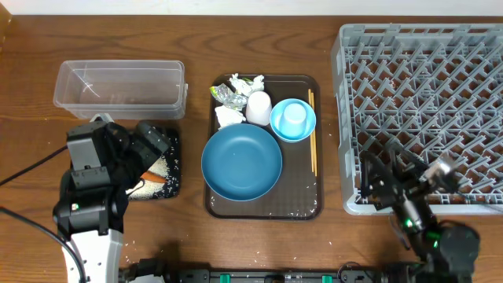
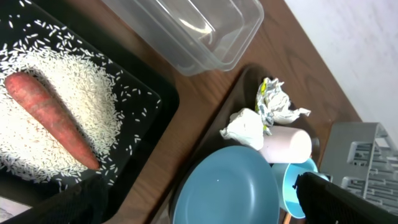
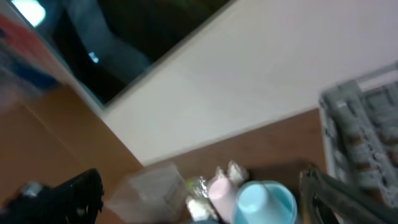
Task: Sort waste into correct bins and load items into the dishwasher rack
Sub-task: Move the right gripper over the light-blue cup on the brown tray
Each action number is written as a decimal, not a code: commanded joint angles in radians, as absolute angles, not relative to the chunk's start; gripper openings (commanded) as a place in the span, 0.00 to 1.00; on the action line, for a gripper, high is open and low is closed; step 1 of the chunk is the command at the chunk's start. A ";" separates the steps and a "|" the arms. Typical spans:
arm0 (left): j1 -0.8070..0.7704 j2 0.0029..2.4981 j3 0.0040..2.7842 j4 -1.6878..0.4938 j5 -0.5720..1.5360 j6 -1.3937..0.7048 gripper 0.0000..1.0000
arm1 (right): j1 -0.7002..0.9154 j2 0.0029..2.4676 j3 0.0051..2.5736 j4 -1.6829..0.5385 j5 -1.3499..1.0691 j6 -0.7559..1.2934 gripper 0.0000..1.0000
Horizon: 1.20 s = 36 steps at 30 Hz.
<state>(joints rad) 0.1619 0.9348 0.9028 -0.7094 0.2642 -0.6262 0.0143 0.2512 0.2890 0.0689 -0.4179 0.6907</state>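
Note:
The light-blue cup is standing free inside the light-blue bowl's rim (image 1: pixel 294 137). My right gripper should therefore go on toward the cup (image 1: pixel 295 113) until its open fingers are on both sides of it.
My left gripper (image 1: pixel 148 153) is open and empty above the black tray (image 1: pixel 170 182), which holds white rice (image 2: pixel 68 99) and an orange carrot piece (image 2: pixel 50 121). The clear tub (image 1: pixel 118 86) behind it looks empty. On the brown serving tray (image 1: pixel 302 200) sit the dark-blue dish (image 1: pixel 241 161), a light-blue bowl (image 1: pixel 277 124) with a light-blue cup (image 1: pixel 295 115) upside down in it, a white cup (image 1: pixel 258 108), white tissues (image 1: pixel 228 116), a silvery-green wrapper (image 1: pixel 228 94) and chopsticks (image 1: pixel 312 137). My right gripper (image 1: pixel 387 179) is open and empty at the front-left corner of the grey rack (image 1: pixel 424 94).
The serving tray lies between the black tray and the rack. A black cable (image 1: pixel 23 173) runs over the table at the left. The right wrist view is blurred; it shows the cups (image 3: pixel 255 202), the tub (image 3: pixel 152 190) and a wall behind.

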 commanded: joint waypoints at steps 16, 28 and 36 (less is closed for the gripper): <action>0.170 1.001 0.929 -0.718 0.094 -0.599 0.99 | 0.208 1.229 1.308 -0.920 -0.229 0.054 0.99; 0.170 1.028 0.926 -0.754 0.033 -0.599 0.99 | 0.416 1.722 1.423 -0.926 0.043 0.071 0.99; 0.170 1.032 0.926 -0.755 0.033 -0.599 0.99 | 0.417 1.819 1.423 -0.722 -0.104 0.111 0.99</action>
<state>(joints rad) 0.1635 1.0260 0.9039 -0.7525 0.0509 -0.6147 0.4103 1.8248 1.4097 -0.7479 -0.0475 0.0982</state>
